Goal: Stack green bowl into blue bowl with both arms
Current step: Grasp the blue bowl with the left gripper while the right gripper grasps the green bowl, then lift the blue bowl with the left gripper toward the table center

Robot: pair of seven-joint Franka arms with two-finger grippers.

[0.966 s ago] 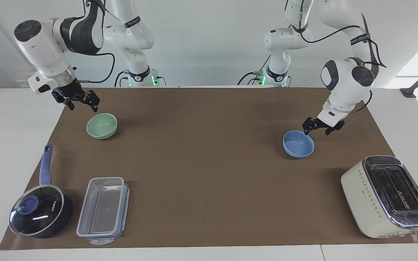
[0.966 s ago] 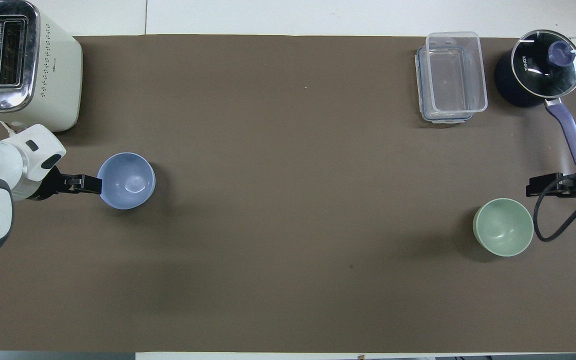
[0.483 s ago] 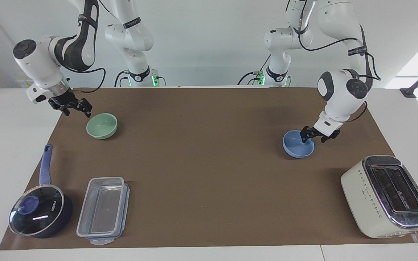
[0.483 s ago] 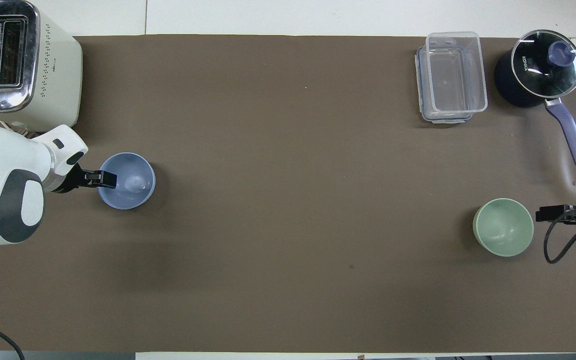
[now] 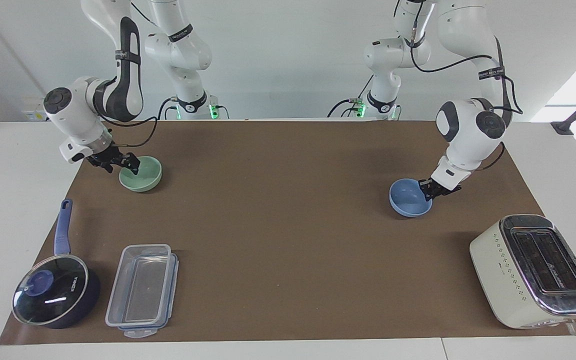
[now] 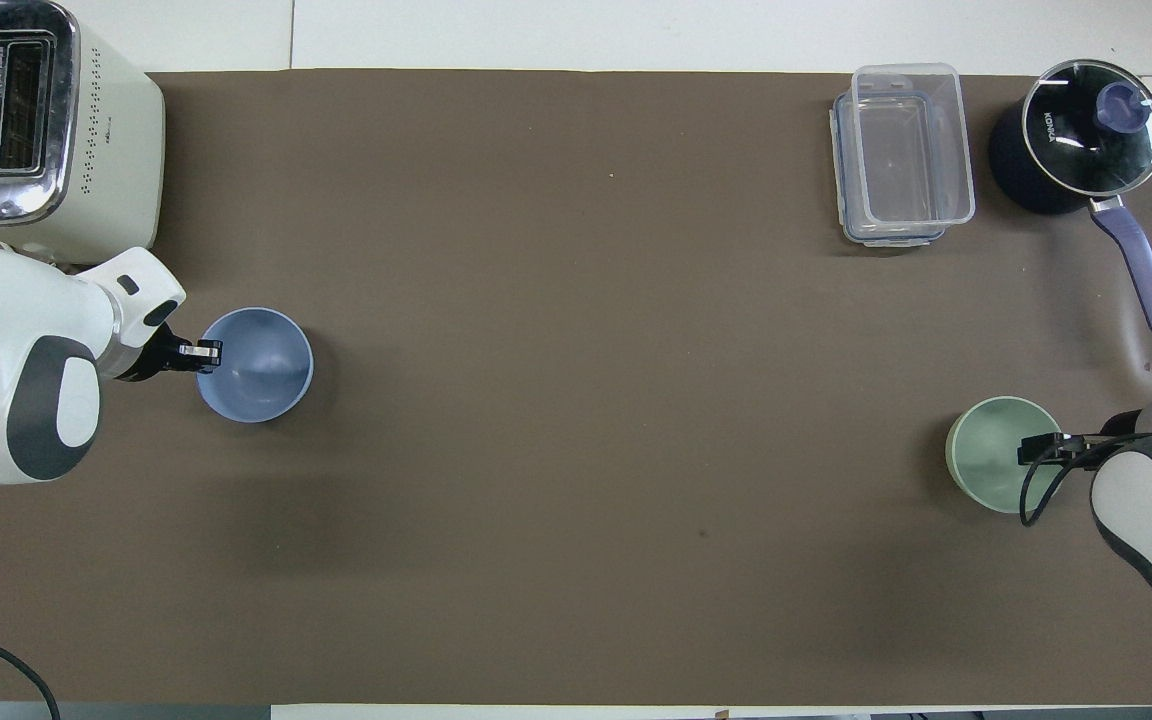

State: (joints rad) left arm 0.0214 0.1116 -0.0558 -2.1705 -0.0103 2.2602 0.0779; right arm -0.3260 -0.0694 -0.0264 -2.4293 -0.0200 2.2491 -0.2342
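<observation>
The two bowls look equally wide at their round rims. I will lower the green bowl into the blue bowl, and it should hide the blue bowl from above.
The green bowl stands upright on the brown mat toward the right arm's end of the table; it also shows in the overhead view. My right gripper is down at its rim, open, with one finger inside the bowl and one outside. The blue bowl stands toward the left arm's end. My left gripper is at its rim and shut on it.
A cream toaster stands farther from the robots than the blue bowl. A clear lidded container and a dark blue saucepan with a glass lid lie farther out than the green bowl.
Both grippers came down from above the bowls to their rims. The right one swung in over the green bowl's edge. The left one's fingers closed on the blue bowl, which shifted slightly.
</observation>
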